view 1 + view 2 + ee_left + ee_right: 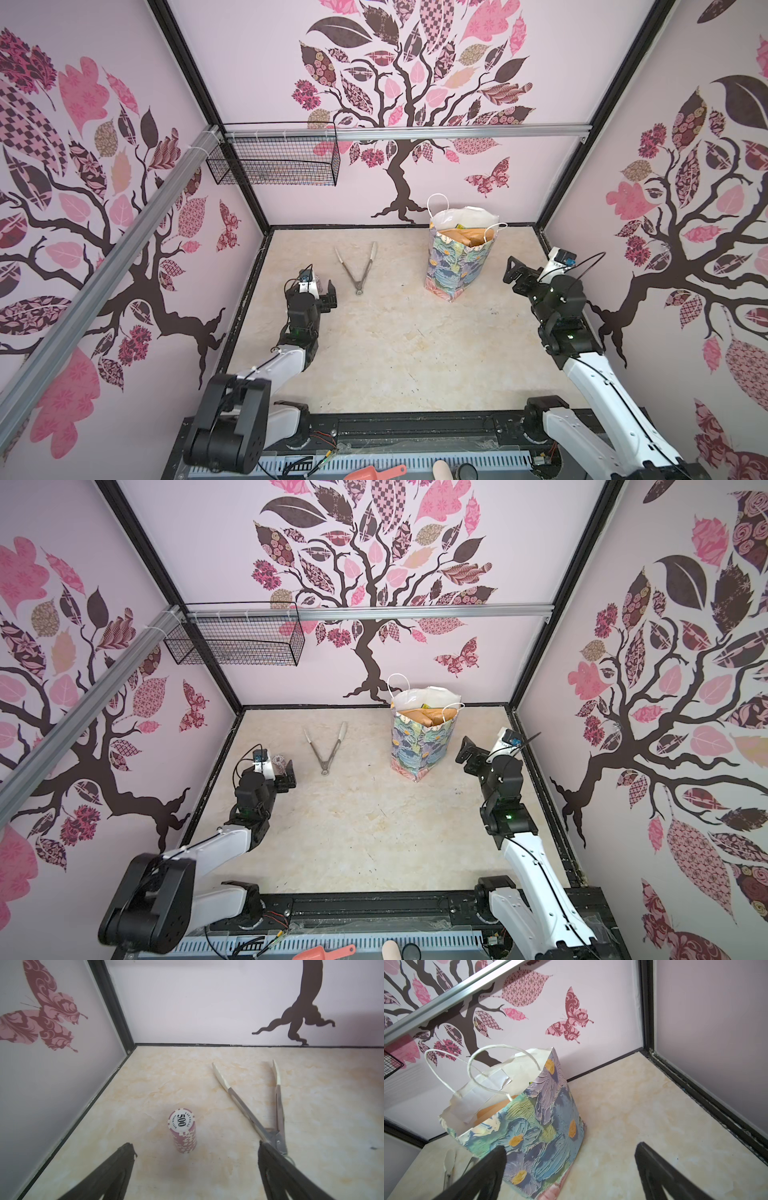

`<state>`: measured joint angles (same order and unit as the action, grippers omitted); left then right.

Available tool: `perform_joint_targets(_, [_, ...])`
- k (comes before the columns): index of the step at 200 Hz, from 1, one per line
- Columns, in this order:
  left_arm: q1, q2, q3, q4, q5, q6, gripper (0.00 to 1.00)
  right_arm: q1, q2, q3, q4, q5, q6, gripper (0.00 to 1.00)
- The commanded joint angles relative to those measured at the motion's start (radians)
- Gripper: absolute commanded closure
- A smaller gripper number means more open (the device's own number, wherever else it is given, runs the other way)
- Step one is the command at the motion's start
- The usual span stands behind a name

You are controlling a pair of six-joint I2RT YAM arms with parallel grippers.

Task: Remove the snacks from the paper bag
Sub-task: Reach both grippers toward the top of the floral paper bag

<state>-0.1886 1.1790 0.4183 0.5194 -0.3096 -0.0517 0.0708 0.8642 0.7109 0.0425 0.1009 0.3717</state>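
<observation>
My right gripper is still to reach into the paper bag (458,262) for the snacks, but the bag stands near the back wall, so both my grippers should first pull it forward by its rim (491,233).
The paper bag (457,266) (420,748) (542,1130) stands upright at the back right of the table, with its floral print outside, white inside and white cord handles up. In its open mouth lie the snacks; I can make out an orange pouch (461,237) (424,717) (488,1112) and little else. My right gripper (509,270) (571,1147) hangs open just right of the bag, about level with its top and apart from it. My left gripper (323,289) (195,1145) is open at the left, far from the bag.
A stack of pink poker chips (182,1132) (279,761) stands just ahead of the left fingertips. Metal tongs (359,266) (259,1109) lie spread open between the left gripper and the bag. A black wire basket (274,162) hangs on the back left rail.
</observation>
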Motion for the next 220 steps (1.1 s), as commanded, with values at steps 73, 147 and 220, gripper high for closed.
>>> perform_joint_targets(73, [-0.361,0.185,0.797,-0.658,0.296,-0.495,0.18,0.005,0.386,0.462,-0.307,-0.146,0.238,0.01])
perform_joint_targets(147, [-0.44,0.727,1.524,-0.983,0.26,-0.39,0.22,0.018,0.641,0.586,-0.262,-0.218,0.22,0.03])
perform_joint_targets(220, [-0.439,1.119,2.02,-1.131,0.185,-0.368,0.37,0.024,0.721,0.61,-0.318,-0.23,0.084,0.19])
